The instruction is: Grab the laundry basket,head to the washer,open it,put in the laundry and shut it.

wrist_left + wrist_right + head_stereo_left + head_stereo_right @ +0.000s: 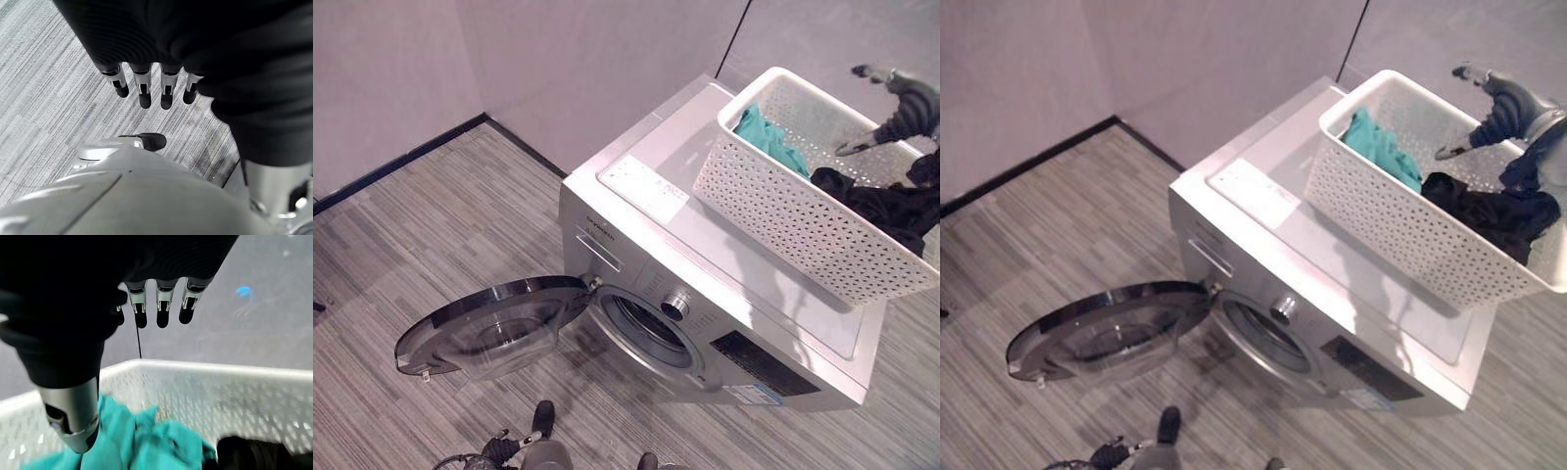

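The teal cloth will come out by itself when I lift it, because the black cloth (873, 204) lies next to the bunched teal cloth (770, 142).
The white perforated laundry basket (783, 211) stands on top of the white washer (705, 255), toward its right end. Inside it lie a teal cloth (769, 137) at the far end and a black cloth (886, 206) at the near right. My right hand (1503, 98) hovers open above the basket's far right corner, holding nothing; its fingers (161, 308) point past the rim over the teal cloth (142, 440). The washer's round door (489, 323) is swung fully open to the left, baring the drum opening (651, 328). My left hand (166, 90) hangs open and empty low over the floor.
The washer stands in a corner against pale walls (607, 69) with a dark skirting. Striped grey floor (431, 235) spreads to the left and front. The open door sticks out low over the floor in front of the washer.
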